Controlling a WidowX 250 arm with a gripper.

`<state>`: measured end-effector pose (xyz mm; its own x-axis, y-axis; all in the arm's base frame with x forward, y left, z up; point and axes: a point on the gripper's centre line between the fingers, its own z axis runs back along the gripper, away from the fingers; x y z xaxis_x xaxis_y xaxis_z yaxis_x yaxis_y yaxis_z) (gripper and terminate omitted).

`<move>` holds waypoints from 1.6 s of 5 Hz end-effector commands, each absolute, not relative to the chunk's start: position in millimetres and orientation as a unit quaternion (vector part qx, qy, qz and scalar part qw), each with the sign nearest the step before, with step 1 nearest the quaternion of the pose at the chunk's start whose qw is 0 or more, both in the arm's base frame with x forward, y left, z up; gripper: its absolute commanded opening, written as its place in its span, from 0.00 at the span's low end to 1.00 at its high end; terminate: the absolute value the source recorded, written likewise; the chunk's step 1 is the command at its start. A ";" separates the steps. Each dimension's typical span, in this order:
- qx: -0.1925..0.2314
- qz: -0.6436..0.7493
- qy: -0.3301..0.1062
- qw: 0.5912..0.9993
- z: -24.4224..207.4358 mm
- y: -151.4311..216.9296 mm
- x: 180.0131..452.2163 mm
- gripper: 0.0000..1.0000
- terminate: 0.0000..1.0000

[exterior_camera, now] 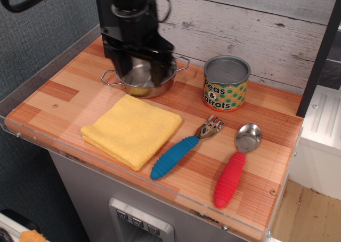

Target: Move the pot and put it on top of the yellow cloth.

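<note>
Shiny steel can be seen inside between the gripper's fingers, so the robot should expect the pot to be empty when it lifts the pot.
The steel pot stands at the back left of the wooden table, its two wire loop handles sticking out left and right. My gripper hangs directly over it, blurred by motion. Its two dark fingers are spread apart, reaching down at the pot's rim and bowl, so most of the pot's inside is hidden. I cannot tell whether they touch it. The gripper is open and holds nothing. The folded yellow cloth lies flat in front of the pot, nearer the front edge, with nothing on it.
A green-labelled tin can stands to the right of the pot. A blue-handled fork and a red-handled spoon lie at the front right. A dark post stands behind the pot. A clear raised lip rims the table.
</note>
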<state>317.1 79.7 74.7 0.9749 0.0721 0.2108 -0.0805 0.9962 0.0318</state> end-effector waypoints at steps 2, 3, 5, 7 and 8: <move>0.061 0.087 -0.194 0.975 82.6 143.8 359.4 1.00 0.00; 0.070 0.091 -0.188 0.975 73.4 157.7 370.7 1.00 0.00; 0.044 0.091 -0.160 0.982 46.2 171.5 377.4 1.00 0.00; 0.043 0.108 -0.162 0.980 40.1 173.4 371.0 0.00 0.00; 0.046 0.113 -0.161 0.979 40.2 175.3 370.7 0.00 0.00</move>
